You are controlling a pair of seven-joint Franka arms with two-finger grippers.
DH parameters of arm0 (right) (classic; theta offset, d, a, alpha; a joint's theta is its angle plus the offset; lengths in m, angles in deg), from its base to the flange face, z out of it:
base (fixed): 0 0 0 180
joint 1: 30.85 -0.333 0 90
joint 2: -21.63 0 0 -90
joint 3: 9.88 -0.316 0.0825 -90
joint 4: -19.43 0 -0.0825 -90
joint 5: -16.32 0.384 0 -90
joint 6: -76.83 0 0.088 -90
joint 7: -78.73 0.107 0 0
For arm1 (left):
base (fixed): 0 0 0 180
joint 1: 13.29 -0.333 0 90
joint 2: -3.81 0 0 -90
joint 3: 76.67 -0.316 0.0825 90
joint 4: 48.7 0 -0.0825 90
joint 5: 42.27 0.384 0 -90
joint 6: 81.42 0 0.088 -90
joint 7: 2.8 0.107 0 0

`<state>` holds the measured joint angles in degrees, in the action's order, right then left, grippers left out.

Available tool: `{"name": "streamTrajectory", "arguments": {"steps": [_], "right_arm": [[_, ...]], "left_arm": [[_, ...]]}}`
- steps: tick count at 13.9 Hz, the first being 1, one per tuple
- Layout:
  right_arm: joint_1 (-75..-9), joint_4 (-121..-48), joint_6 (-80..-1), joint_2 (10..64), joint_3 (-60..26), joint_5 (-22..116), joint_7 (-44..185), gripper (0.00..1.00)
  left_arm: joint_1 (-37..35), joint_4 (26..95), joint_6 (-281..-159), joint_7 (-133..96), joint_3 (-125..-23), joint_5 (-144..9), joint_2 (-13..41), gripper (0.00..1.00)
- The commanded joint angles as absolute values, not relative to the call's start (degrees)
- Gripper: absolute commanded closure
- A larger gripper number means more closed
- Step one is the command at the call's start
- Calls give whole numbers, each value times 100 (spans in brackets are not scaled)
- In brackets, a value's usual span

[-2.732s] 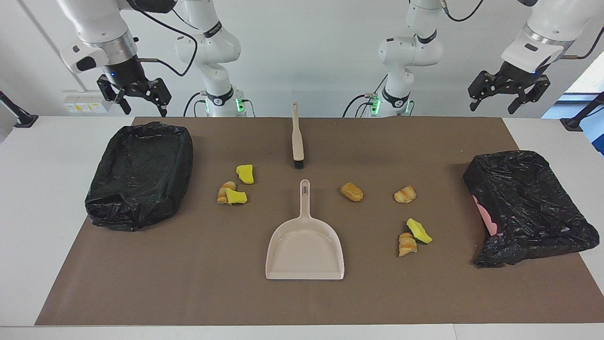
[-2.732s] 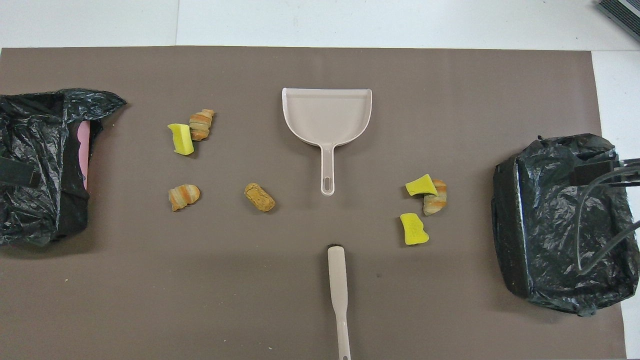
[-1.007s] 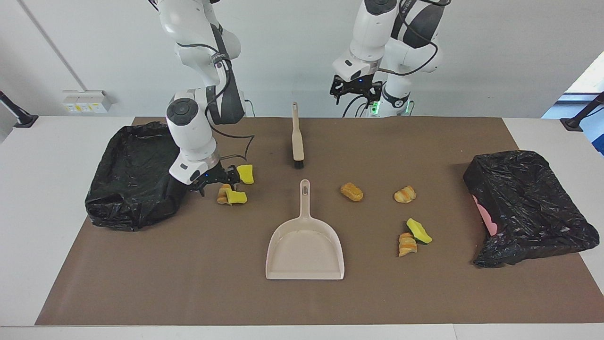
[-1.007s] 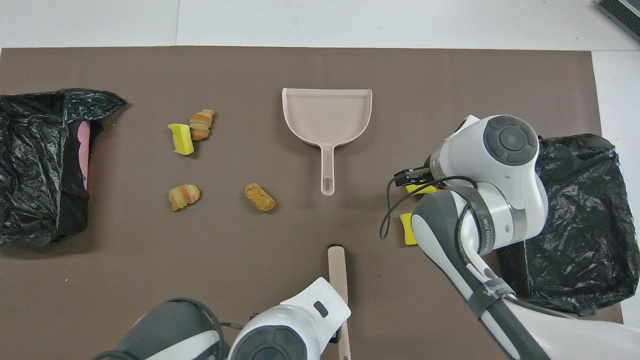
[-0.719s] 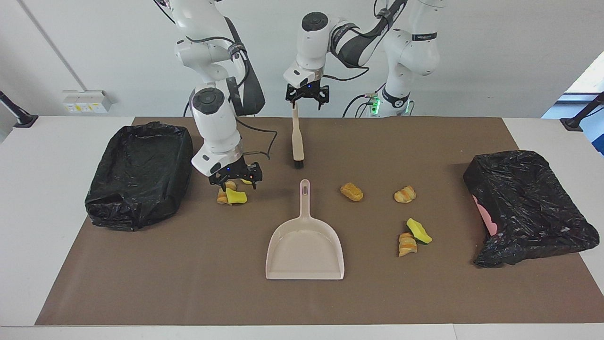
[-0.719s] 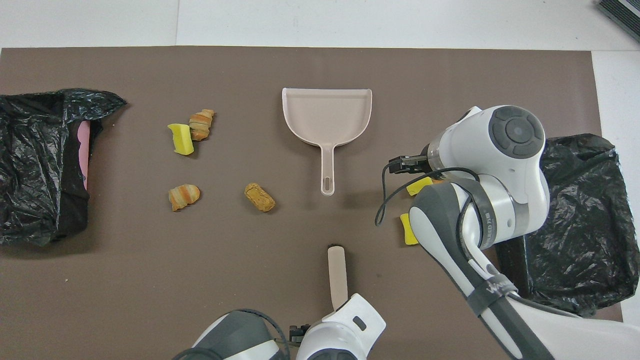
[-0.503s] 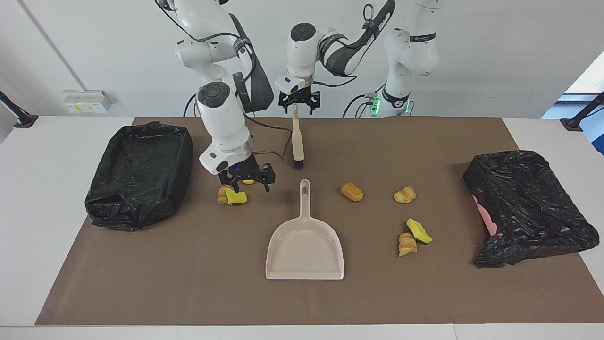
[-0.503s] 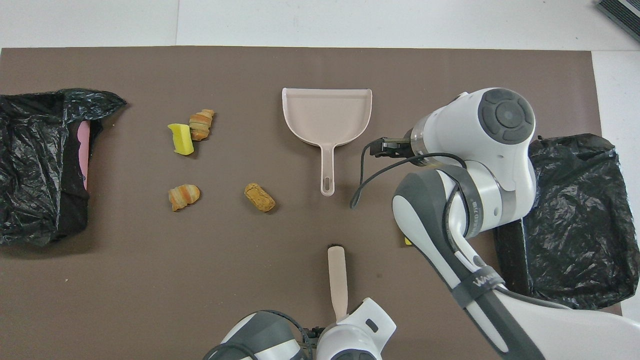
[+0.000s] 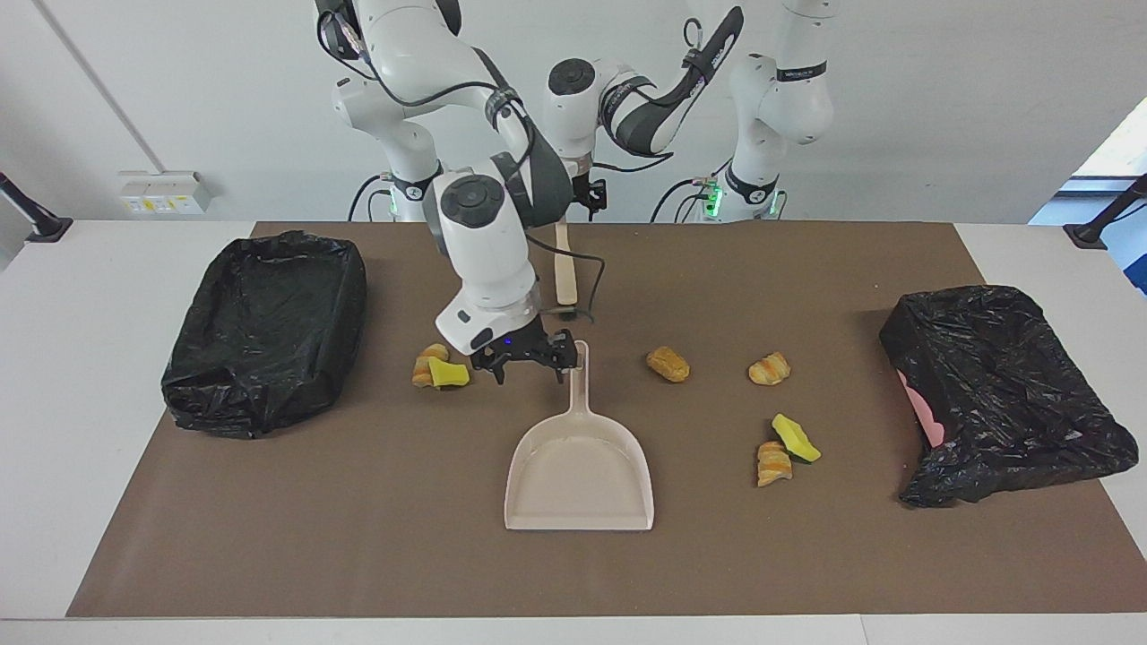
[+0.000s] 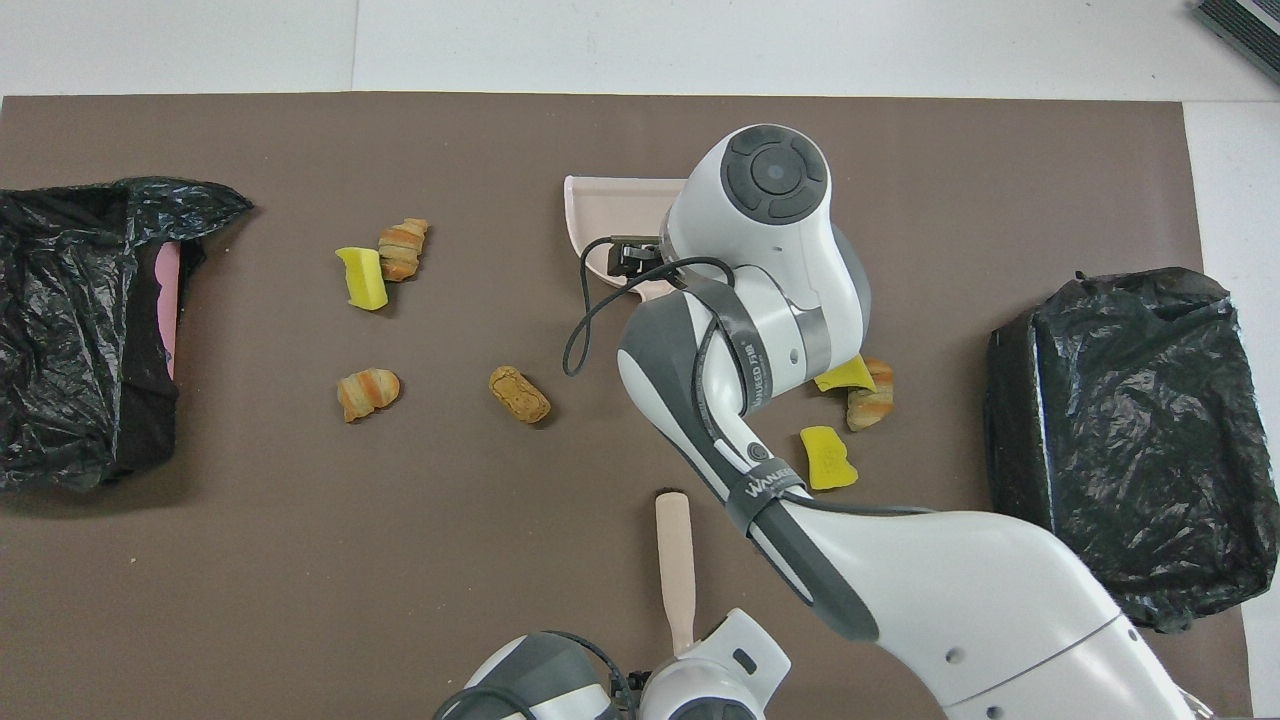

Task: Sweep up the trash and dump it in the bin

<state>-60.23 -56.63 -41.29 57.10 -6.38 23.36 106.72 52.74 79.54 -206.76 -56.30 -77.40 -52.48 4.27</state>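
Note:
My right gripper is to take the dustpan's handle [image 9: 581, 391] and turn the beige dustpan's opening [image 9: 578, 523], which faces the mat's far edge, toward the pastry lumps before my left gripper sweeps.
The trash lies in two groups on the brown mat: a sponge chunk [image 9: 448, 374] with a pastry lump [image 9: 428, 358] toward the right arm's end, and pastry lumps [image 9: 668, 364] [image 9: 769, 368] [image 9: 773, 463] with a sponge [image 9: 796, 438] toward the left arm's end. Another sponge [image 10: 828, 458] shows only from overhead. My right gripper [image 9: 535, 363] hangs open just above the mat, beside the top of the beige dustpan's [image 9: 578, 470] handle. My left gripper [image 9: 587, 193], largely hidden by the right arm, is open at the end of the brush's [image 9: 565, 269] handle.
A bin lined with a black bag [image 9: 264, 327] stands at the right arm's end of the table. A second black-bagged bin [image 9: 1004, 390] with pink showing lies at the left arm's end. The brush points at the dustpan's handle, nearer the robots.
My right gripper has travelled from over the sponge and pastry pair across to the dustpan's handle. My left gripper has swung in and come down to the brush handle's end.

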Motion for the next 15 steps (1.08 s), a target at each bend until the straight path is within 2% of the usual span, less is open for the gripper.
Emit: {"name": "streamTrajectory", "arguments": {"steps": [1, 3, 4, 6, 7, 8, 9, 10, 11, 14, 15], "right_arm": [[-6073, -5474, -3857, 5855, -636, 2283, 10677, 0], [-6143, -5728, -3725, 5759, -636, 2344, 10624, 0], [-6144, -5895, -3725, 5654, -688, 2362, 10633, 0], [-6179, -6107, -3734, 5547, -715, 2362, 10624, 0], [-6179, -6134, -3734, 5538, -715, 2371, 10615, 0], [-6170, -6230, -3734, 5495, -715, 2371, 10589, 14], [-6144, -6379, -3777, 5433, -733, 2458, 10511, 38], [-6126, -6424, -3743, 5415, -733, 2650, 10397, 77], [-6117, -6407, -3742, 5424, -733, 2887, 10387, 100], [-5794, -6363, -3725, 5441, -741, 3065, 10343, 100], [-5783, -6345, -3707, 5433, -742, 3004, 10239, 100]], "left_arm": [[5509, 8050, -20965, -5642, -7834, -5361, 557, 4], [5518, 8076, -20939, -5633, -7834, -5404, 539, 6], [5518, 8085, -20922, -5633, -7825, -5448, 530, 14], [5552, 8137, -20913, -5624, -7825, -5519, 495, 40], [5544, 8155, -20913, -5633, -7834, -5563, 512, 59], [5544, 8155, -20904, -5624, -7834, -5580, 513, 74], [5544, 8146, -20886, -5607, -7843, -5581, 513, 87], [5535, 8146, -20886, -5589, -7843, -5581, 521, 99], [5518, 8111, -20869, -5606, -7860, -5581, 521, 100], [5378, 8094, -20694, -5668, -7922, -5520, 425, 100], [5133, 8076, -20519, -5677, -7939, -5432, 381, 100]]}}
